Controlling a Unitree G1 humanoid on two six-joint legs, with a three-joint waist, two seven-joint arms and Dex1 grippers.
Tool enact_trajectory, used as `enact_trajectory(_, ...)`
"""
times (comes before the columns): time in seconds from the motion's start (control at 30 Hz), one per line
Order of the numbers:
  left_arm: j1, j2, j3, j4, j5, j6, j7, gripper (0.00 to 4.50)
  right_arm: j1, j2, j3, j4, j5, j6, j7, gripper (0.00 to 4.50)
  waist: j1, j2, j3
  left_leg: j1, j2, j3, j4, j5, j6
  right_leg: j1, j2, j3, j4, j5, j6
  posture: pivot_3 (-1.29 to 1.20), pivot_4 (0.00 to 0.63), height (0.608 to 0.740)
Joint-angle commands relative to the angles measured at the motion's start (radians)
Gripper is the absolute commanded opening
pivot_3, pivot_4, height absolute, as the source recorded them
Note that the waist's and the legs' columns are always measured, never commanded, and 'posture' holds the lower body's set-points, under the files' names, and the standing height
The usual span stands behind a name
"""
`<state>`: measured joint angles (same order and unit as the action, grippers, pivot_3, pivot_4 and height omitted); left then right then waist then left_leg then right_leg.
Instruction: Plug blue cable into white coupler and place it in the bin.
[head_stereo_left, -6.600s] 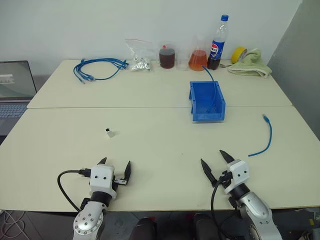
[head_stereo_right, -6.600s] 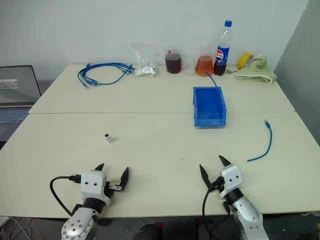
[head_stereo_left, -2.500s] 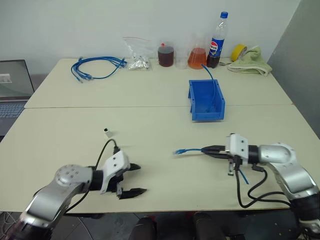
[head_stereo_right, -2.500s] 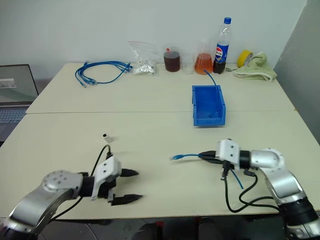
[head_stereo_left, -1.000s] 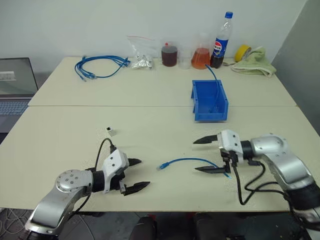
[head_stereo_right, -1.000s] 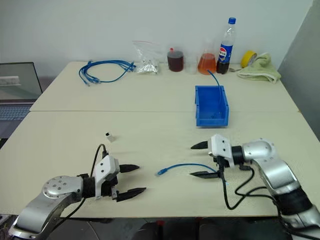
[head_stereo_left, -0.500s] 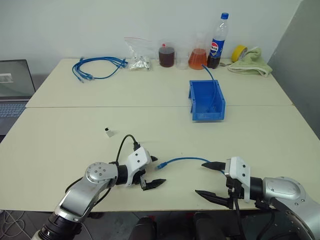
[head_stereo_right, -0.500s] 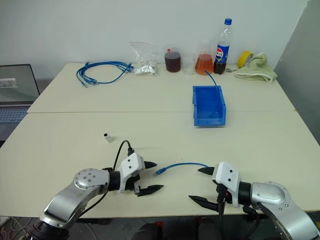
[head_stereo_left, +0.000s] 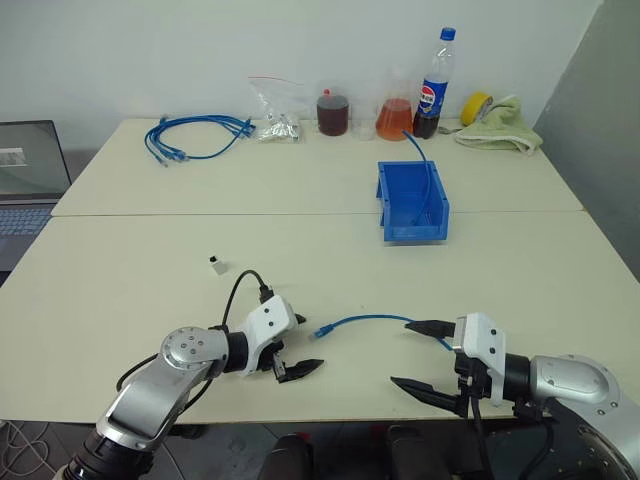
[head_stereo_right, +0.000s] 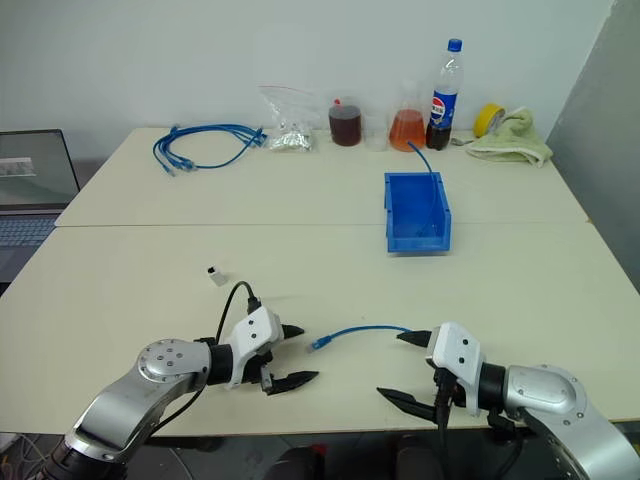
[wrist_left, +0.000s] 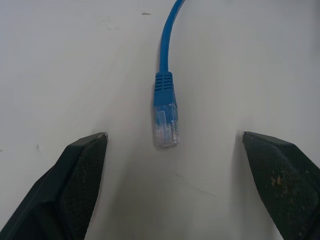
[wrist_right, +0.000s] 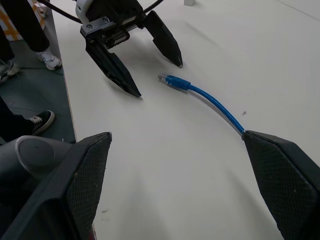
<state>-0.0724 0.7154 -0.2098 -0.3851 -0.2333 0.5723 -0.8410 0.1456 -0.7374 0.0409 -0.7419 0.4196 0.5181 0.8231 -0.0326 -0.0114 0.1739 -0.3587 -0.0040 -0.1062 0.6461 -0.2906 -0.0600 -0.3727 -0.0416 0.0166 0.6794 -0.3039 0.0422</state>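
Note:
My right gripper will have the blue cable above it with its tail (head_stereo_left: 445, 344) still bowed out when I lift the plug, because the cable lies in a smooth arc (head_stereo_left: 370, 317).
The blue cable (head_stereo_left: 365, 320) lies loose on the table near the front edge, its clear plug (wrist_left: 165, 122) pointing at my left gripper. My left gripper (head_stereo_left: 308, 343) is open, its two fingertips on either side of the plug and just short of it, touching nothing. My right gripper (head_stereo_left: 399, 352) stands open at the cable's other end, which runs past its upper finger. The white coupler (head_stereo_left: 217, 265) sits alone further back on the left. The bin (head_stereo_left: 415, 233) stands at mid-right.
A second blue cable (head_stereo_left: 425, 165) sticks up out of the bin. Along the back edge are a coiled blue bundle (head_stereo_left: 190, 135), a plastic bag (head_stereo_left: 278, 115), jars, a cola bottle (head_stereo_left: 433, 85) and a towel (head_stereo_left: 500, 125). A laptop (head_stereo_left: 30, 170) is at far left.
The right gripper carried the cable from the table's right side to the front centre, let it go and drew back, open. The left gripper moved right up to the plug.

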Motion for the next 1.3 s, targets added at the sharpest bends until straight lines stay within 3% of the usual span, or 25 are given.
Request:
enact_trajectory(0.03, 0.017, -0.005, -0.052, 0.041, 0.038, 0.056, 0.023, 3.69, -0.039, -0.006, -0.014, -0.03, 0.024, 0.013, -0.01, 4.5, 0.001, 0.0, 0.0, 0.0, 0.0, 0.0, 0.0, 0.0, 0.0, 0.0, 0.0, 0.0, 0.0, 0.0, 0.0, 0.0, 0.15, 0.74)
enact_trajectory(0.6, 0.06, -0.042, -0.126, 0.0, 0.052, 0.083, 0.055, 0.23, -0.117, -0.005, -0.001, -0.058, 0.032, 0.07, -0.047, 4.5, 0.006, 0.003, -0.006, 0.0, -0.002, 0.0, 0.0, 0.0, 0.0, 0.001, -0.002, 0.0, -0.001, 0.0, 0.0, 0.0, 0.15, 0.74)
enact_trajectory(0.8, 0.047, -0.085, -0.073, 0.051, 0.075, -0.022, 0.104, 0.2, -0.134, -0.002, -0.002, -0.052, 0.045, 0.08, -0.051, 4.5, 0.01, 0.003, -0.007, 0.0, -0.002, 0.0, 0.0, 0.0, 0.0, 0.001, -0.002, 0.0, -0.001, 0.0, 0.0, 0.0, 0.15, 0.74)
enact_trajectory(0.93, 0.015, -0.142, -0.02, 0.086, 0.057, -0.135, 0.117, 0.2, -0.144, 0.01, -0.027, -0.061, 0.145, 0.154, -0.053, 4.5, 0.018, 0.002, -0.006, -0.001, -0.003, -0.001, 0.0, 0.0, 0.0, 0.002, -0.003, -0.001, -0.001, 0.0, 0.001, 0.0, 0.15, 0.74)
enact_trajectory(1.13, -0.05, -0.19, 0.052, 0.102, -0.044, -0.173, 0.063, 0.2, -0.146, 0.003, -0.085, -0.061, 0.328, 0.272, -0.066, 4.5, 0.021, 0.0, -0.005, -0.003, -0.002, -0.002, 0.001, 0.0, 0.0, 0.0, -0.002, -0.002, -0.001, 0.001, 0.001, 0.0, 0.15, 0.74)
enact_trajectory(1.3, -0.101, -0.189, 0.099, 0.076, -0.156, -0.131, -0.013, 0.2, -0.126, 0.032, -0.055, -0.027, 0.297, 0.227, -0.081, 4.5, 0.021, 0.0, -0.005, -0.004, -0.002, -0.001, 0.001, 0.0, 0.0, -0.001, -0.002, -0.002, -0.002, 0.001, 0.001, 0.0, 0.15, 0.74)
